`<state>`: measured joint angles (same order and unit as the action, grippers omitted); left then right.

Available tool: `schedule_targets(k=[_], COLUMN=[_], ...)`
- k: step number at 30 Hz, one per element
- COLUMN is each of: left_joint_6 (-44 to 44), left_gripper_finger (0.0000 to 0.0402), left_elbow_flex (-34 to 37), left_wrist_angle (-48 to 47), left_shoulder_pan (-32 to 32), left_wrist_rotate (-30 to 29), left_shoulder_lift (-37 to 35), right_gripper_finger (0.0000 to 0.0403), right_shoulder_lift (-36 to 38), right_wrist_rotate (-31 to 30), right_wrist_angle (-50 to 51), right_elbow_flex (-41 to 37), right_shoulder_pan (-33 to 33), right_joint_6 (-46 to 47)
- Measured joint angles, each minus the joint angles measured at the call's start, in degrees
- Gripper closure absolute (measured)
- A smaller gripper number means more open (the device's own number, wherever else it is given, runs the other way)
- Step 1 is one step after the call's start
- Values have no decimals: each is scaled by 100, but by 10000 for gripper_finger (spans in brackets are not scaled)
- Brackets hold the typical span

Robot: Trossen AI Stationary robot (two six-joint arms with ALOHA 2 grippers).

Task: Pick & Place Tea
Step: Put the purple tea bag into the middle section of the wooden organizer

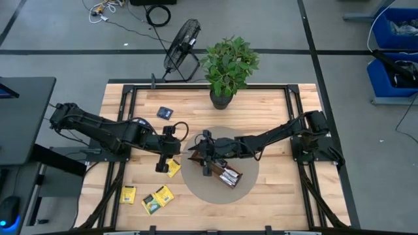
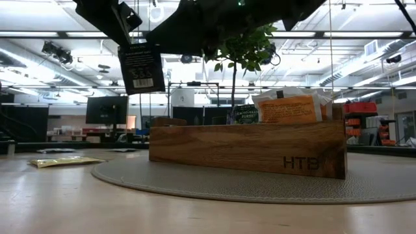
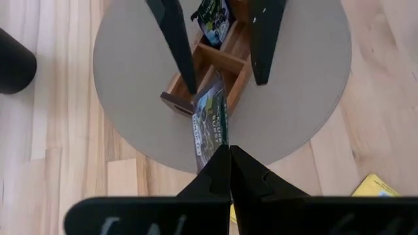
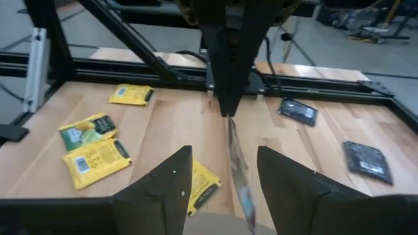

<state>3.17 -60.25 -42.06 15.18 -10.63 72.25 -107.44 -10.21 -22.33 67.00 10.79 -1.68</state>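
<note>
Next, I take the dark sachet by its upper part with my right gripper and carry it to the compartment beside the orange-and-white sachets, because my left gripper is holding it short of that compartment.
My left gripper (image 3: 228,160) is shut on a dark tea sachet (image 3: 210,124), which hangs in the air over the round grey mat, beside the wooden tray's (image 2: 247,146) end. My right gripper (image 4: 223,156) is open. Its fingers (image 3: 175,46) stand on either side of the hanging sachet (image 4: 238,173) without touching it. The tray holds orange-and-white sachets (image 2: 289,107) upright in a compartment. Four yellow sachets (image 1: 173,168) (image 1: 128,194) (image 1: 157,199) and two navy ones (image 1: 165,112) lie flat on the table. My left gripper pinches the dark sachet by its upper edge (image 2: 132,49) between the two shut fingers, coming from above and pointing down. The sachet is lifted clear and hangs nearly upright below the fingers, barcode side (image 2: 141,73) toward the low camera.
The tray sits on a round grey mat (image 1: 196,189) at the table's middle. A potted plant (image 1: 228,65) stands at the far edge, with a fan (image 1: 181,46) on the floor behind. Black frame rails (image 1: 124,104) run along the table's sides. Bare wood lies near the front right.
</note>
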Motion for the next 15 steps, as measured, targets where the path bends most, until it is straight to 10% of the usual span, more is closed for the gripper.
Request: schedule_targets(k=[15], left_joint_6=[1], left_gripper_finger=[401], left_elbow_flex=[0], left_wrist_angle=[211], left_shoulder_pan=[7], left_wrist_rotate=[63], left_shoulder_lift=[0], right_gripper_finger=[383], right_shoulder_lift=[0], right_wrist_rotate=[322], right_wrist_angle=[280], right_elbow_flex=[0], right_shoulder_pan=[-139], right_joint_6=[271])
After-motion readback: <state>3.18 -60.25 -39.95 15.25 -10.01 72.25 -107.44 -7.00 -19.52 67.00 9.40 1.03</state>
